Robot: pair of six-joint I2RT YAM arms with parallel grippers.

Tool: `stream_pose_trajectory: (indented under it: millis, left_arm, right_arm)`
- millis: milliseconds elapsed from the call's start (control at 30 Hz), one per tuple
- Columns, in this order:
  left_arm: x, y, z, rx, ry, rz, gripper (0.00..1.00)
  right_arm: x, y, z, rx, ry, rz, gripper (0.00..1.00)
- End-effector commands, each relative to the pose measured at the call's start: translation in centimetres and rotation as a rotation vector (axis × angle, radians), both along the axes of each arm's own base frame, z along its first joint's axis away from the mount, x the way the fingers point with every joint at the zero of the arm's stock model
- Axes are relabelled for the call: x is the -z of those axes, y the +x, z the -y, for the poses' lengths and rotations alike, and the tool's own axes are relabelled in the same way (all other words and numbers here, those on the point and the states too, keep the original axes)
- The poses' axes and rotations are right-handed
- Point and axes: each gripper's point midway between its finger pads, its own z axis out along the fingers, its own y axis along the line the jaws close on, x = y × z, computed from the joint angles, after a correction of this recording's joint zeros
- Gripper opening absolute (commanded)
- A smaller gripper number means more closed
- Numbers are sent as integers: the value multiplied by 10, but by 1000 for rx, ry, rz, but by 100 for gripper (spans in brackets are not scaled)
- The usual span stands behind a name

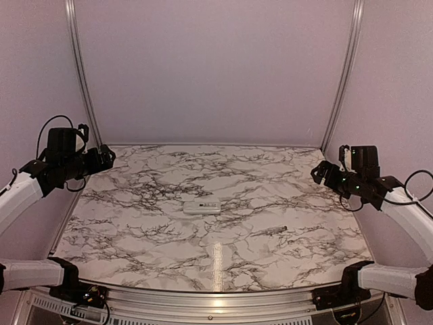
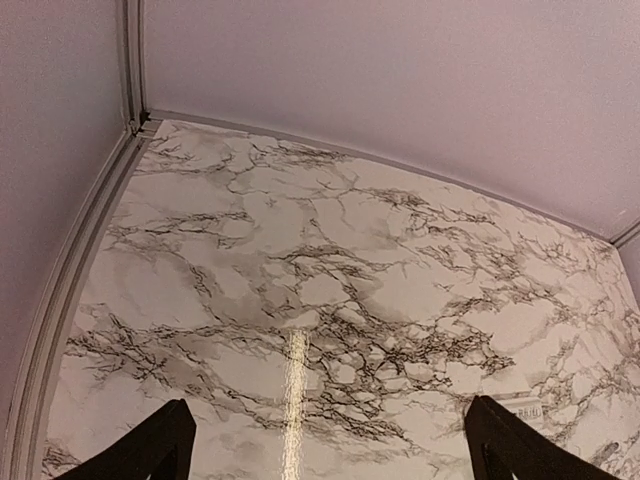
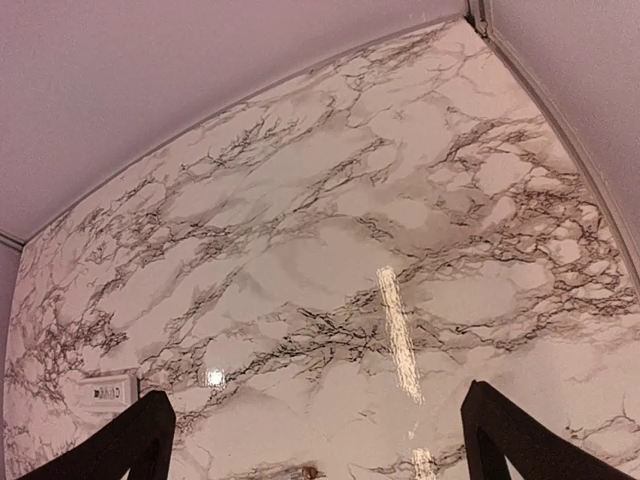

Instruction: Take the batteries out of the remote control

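The remote control's plain end (image 1: 189, 208) is lying free on open marble, so I should keep my left gripper heading there until the fingers close across its narrow width (image 1: 194, 207).
The remote control (image 1: 201, 206) is a small white bar with small dark markings on its top face, lying flat near the middle of the marble table (image 1: 149, 223). It also shows at the left edge of the right wrist view (image 3: 108, 390) and just beside the right finger in the left wrist view (image 2: 520, 407). No batteries are in view. My left gripper (image 1: 108, 156) is open and empty, raised at the table's far left (image 2: 330, 403). My right gripper (image 1: 317, 172) is open and empty, raised at the far right (image 3: 315, 390).
A thin grey pen-like stick (image 1: 270, 231) lies right of and nearer than the remote; its tip shows at the bottom of the right wrist view (image 3: 310, 471). Purple walls with metal rails (image 1: 81, 74) close the table on three sides.
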Motion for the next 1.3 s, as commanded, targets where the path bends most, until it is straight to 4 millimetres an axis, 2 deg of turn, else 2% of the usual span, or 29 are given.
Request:
stream_pose_trajectory:
  millis: [0,200,333,500,600,667,867,1067,1267]
  left_arm:
    - [21,-4,46,170,-48,-110,99]
    - [48,-9,99,360,24,-197,99]
    - [56,-13,135,501,101,-197,99]
    - [63,-19,181,706,209,-129,99]
    - [67,-22,202,824,301,-72,99]
    - [67,-22,214,899,338,-33,99]
    - [69,-24,240,1076,445,78,99]
    - [78,-19,257,1194,514,114,99]
    - [90,-29,274,1357,555,157,99]
  right_arm:
    - [4,-7,-9,-103,43,14,99]
    - [19,-16,-13,-148,85,-44,98]
    - [22,-20,-17,-175,78,-71,98]
    - [19,-24,-27,-238,28,-84,98]
    - [25,-26,-34,-269,16,-125,98]
    - [28,-28,-39,-295,18,-147,98]
    - [18,-35,-55,-356,33,-117,98]
    - [26,-42,-51,-339,16,-166,98]
    - [43,-53,-42,-295,0,-261,98]
